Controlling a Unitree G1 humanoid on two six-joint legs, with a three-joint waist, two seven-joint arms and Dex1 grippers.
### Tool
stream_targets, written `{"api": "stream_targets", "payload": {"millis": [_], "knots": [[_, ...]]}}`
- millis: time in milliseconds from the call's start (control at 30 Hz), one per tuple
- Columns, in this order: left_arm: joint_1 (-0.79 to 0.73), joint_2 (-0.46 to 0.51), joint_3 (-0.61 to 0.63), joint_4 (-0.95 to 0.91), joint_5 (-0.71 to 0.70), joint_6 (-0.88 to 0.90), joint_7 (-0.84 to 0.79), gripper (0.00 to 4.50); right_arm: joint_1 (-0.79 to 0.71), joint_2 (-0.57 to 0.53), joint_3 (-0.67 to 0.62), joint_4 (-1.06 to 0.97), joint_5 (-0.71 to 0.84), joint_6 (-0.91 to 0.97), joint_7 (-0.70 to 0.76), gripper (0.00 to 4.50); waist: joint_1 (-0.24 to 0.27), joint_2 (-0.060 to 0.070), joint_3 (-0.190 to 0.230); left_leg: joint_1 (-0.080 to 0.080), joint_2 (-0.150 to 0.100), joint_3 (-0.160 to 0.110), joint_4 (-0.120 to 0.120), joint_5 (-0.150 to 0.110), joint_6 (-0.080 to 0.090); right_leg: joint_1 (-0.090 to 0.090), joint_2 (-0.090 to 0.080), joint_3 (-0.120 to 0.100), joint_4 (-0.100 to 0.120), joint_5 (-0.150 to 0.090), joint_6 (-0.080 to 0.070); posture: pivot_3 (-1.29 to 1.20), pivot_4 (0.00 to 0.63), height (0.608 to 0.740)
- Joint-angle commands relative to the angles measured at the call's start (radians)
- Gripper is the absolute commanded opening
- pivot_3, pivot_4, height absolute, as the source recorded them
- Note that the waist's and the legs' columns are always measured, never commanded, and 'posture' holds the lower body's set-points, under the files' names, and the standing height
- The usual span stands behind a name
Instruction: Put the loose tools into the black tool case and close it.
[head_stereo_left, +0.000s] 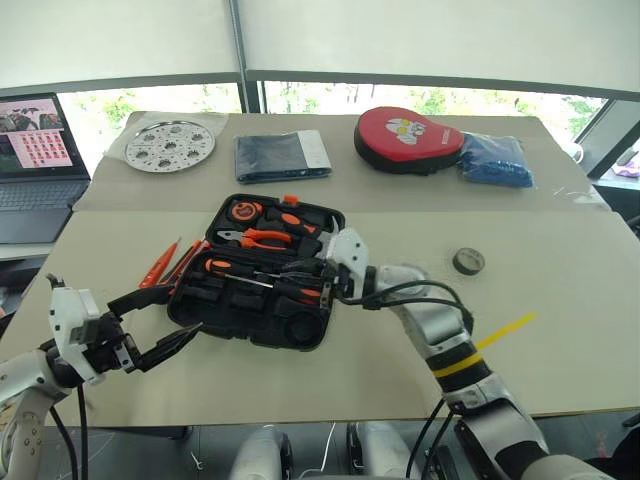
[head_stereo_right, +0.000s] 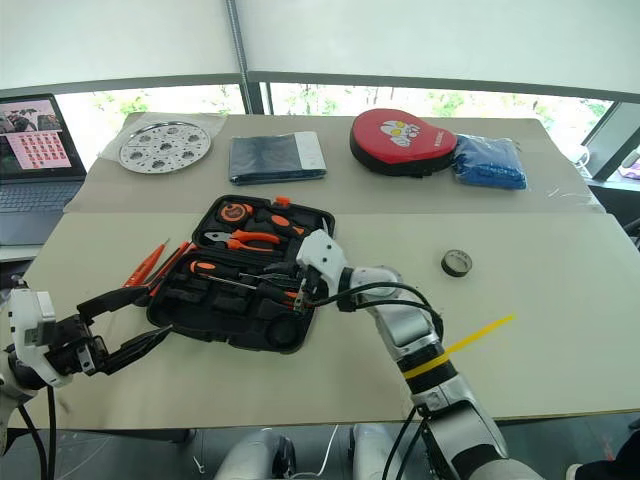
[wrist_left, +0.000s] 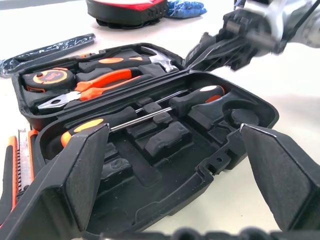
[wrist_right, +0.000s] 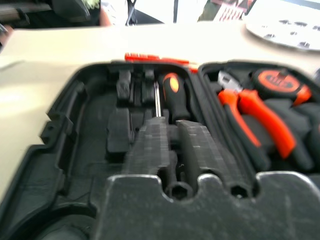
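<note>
The slim screwdriver will fit in flat beside the other screwdrivers when the robot lowers it in, since a narrow gap shows between the molded blocks.
The black tool case lies open in the middle of the table. Two black-and-orange screwdrivers rest in its near half, one with its handle to the left, the other with its handle to the right. My right gripper is shut and hovers over that second handle, with nothing seen between its fingers. My left gripper stands open at the case's front left corner, holding nothing. A slim orange screwdriver and an orange-and-black utility knife lie on the table left of the case. The small dark tape roll sits to the right.
Pliers, a tape measure and a hammer fill the case's far half. Behind it lie a round metal tray, a folded dark cloth, a red pouch and a blue bag. A laptop stands far left.
</note>
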Motion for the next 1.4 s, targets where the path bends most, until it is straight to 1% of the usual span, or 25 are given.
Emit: {"api": "stream_targets", "payload": {"millis": [33, 200, 333, 500, 667, 767, 833, 867, 967, 1000, 1100, 1200, 1300, 1367, 1400], "knots": [[-0.002, 0.015, 0.021, 0.005, 0.01, -0.003, 0.005, 4.5, -0.031, 0.01, 0.046, 0.045, -0.053, -0.05, 0.011, 0.12, -0.001, 0.0, 0.0, 0.0, 0.0, 0.0, 0.0, 0.0, 0.0, 0.0, 0.0, 0.0, 0.0, 0.0, 0.0, 0.0, 0.15, 0.74], [0.001, 0.013, 0.016, 0.005, 0.014, -0.002, 0.01, 4.5, -0.035, 0.009, 0.08, 0.077, -0.104, -0.04, 0.014, 0.12, -0.001, 0.0, 0.0, 0.0, 0.0, 0.0, 0.0, 0.0, 0.0, 0.001, 0.0, 0.0, 0.0, 0.0, 0.0, 0.0, 0.15, 0.74], [0.005, 0.015, 0.013, 0.003, 0.018, 0.012, 0.019, 4.5, -0.034, 0.004, 0.115, 0.064, -0.136, 0.033, 0.029, 0.12, -0.004, 0.0, -0.001, 0.002, 0.0, 0.0, 0.0, 0.001, -0.001, 0.001, 0.0, 0.0, 0.001, 0.0, 0.0, 0.0, 0.15, 0.74], [0.01, 0.016, 0.012, -0.002, 0.025, 0.028, 0.033, 4.5, -0.057, 0.031, 0.075, 0.059, -0.106, 0.187, -0.005, 0.12, -0.008, -0.001, -0.002, 0.002, 0.001, 0.0, 0.0, 0.001, -0.001, 0.001, 0.0, 0.0, 0.001, 0.0, 0.0, 0.0, 0.15, 0.74], [0.017, 0.014, 0.011, -0.013, 0.031, 0.04, 0.035, 4.5, -0.088, 0.039, 0.024, 0.028, -0.041, 0.329, 0.021, 0.12, -0.013, -0.001, -0.002, 0.004, 0.002, -0.001, 0.0, 0.002, -0.003, 0.002, 0.0, 0.0, 0.002, 0.001, -0.002, 0.0, 0.15, 0.74], [0.017, 0.015, 0.007, -0.008, 0.037, 0.044, 0.038, 4.5, -0.122, 0.007, 0.03, 0.019, -0.029, 0.45, 0.051, 0.12, -0.01, -0.001, -0.002, 0.003, 0.002, -0.001, 0.0, 0.002, -0.003, 0.002, -0.001, 0.0, 0.002, 0.001, -0.002, 0.0, 0.15, 0.74], [0.017, 0.011, 0.007, -0.006, 0.038, 0.042, 0.041, 4.5, -0.12, 0.009, 0.014, -0.007, 0.006, 0.415, 0.081, 0.12, -0.008, -0.001, -0.002, 0.003, 0.002, -0.001, 0.0, 0.001, -0.003, 0.002, -0.001, 0.0, 0.002, 0.001, -0.002, 0.0, 0.15, 0.74], [0.015, 0.005, 0.014, -0.004, 0.035, 0.037, 0.047, 4.5, -0.11, 0.024, -0.017, -0.037, 0.052, 0.372, 0.104, 0.12, -0.008, -0.001, -0.002, 0.003, 0.002, -0.001, 0.0, 0.001, -0.003, 0.002, -0.001, -0.001, 0.001, 0.001, -0.002, 0.0, 0.15, 0.74], [0.02, -0.016, 0.056, 0.011, 0.014, 0.026, 0.066, 4.5, -0.075, 0.041, -0.123, -0.115, 0.133, 0.177, 0.113, 0.12, -0.007, 0.0, -0.002, 0.001, 0.002, -0.001, -0.001, 0.001, -0.002, 0.001, -0.001, -0.001, 0.0, 0.001, -0.002, 0.0, 0.15, 0.74], [0.031, -0.024, 0.081, 0.026, 0.009, 0.02, 0.071, 4.5, -0.055, 0.032, -0.164, -0.144, 0.158, 0.129, 0.117, 0.35, -0.007, 0.0, -0.002, -0.001, 0.002, -0.001, -0.001, 0.001, -0.002, -0.001, -0.001, -0.002, -0.001, 0.001, -0.002, 0.0, 0.15, 0.74], [0.077, -0.048, 0.17, 0.08, 0.016, 0.006, 0.107, 4.5, 0.035, -0.041, -0.248, -0.254, 0.24, 0.104, 0.164, 1.16, -0.009, 0.0, -0.002, -0.002, 0.002, -0.001, -0.002, 0.001, -0.002, -0.002, 0.0, -0.002, -0.001, 0.001, -0.002, 0.0, 0.15, 0.74], [0.113, -0.063, 0.227, 0.121, 0.039, -0.003, 0.144, 4.5, 0.11, -0.098, -0.284, -0.32, 0.26, 0.059, 0.173, 2.2, -0.008, -0.001, -0.002, -0.001, 0.003, -0.001, -0.002, -0.001, 0.0, 0.0, -0.001, -0.005, -0.004, 0.001, -0.001, 0.0, 0.15, 0.74], [0.167, -0.083, 0.321, 0.187, 0.052, 0.009, 0.221, 4.5, 0.228, -0.177, -0.372, -0.368, 0.3, -0.039, 0.219, 3.17, -0.004, -0.001, -0.002, -0.001, 0.003, 0.0, -0.002, -0.002, 0.0, 0.0, -0.001, -0.006, -0.005, 0.001, -0.001, 0.0, 0.15, 0.74], [0.189, -0.085, 0.345, 0.209, 0.062, 0.03, 0.26, 4.5, 0.27, -0.198, -0.402, -0.379, 0.329, -0.078, 0.235, 3.89, -0.005, -0.001, -0.002, -0.001, 0.003, 0.0, -0.002, -0.002, 0.001, 0.0, -0.001, -0.005, -0.005, 0.001, -0.001, 0.0, 0.15, 0.74], [0.199, -0.084, 0.354, 0.221, 0.066, 0.04, 0.277, 4.5, 0.289, -0.204, -0.411, -0.387, 0.342, -0.094, 0.241, 4.21, -0.004, -0.001, -0.002, -0.001, 0.003, 0.001, -0.002, -0.004, 0.005, 0.0, -0.001, -0.005, -0.005, 0.001, -0.001, 0.0, 0.15, 0.74]]}}
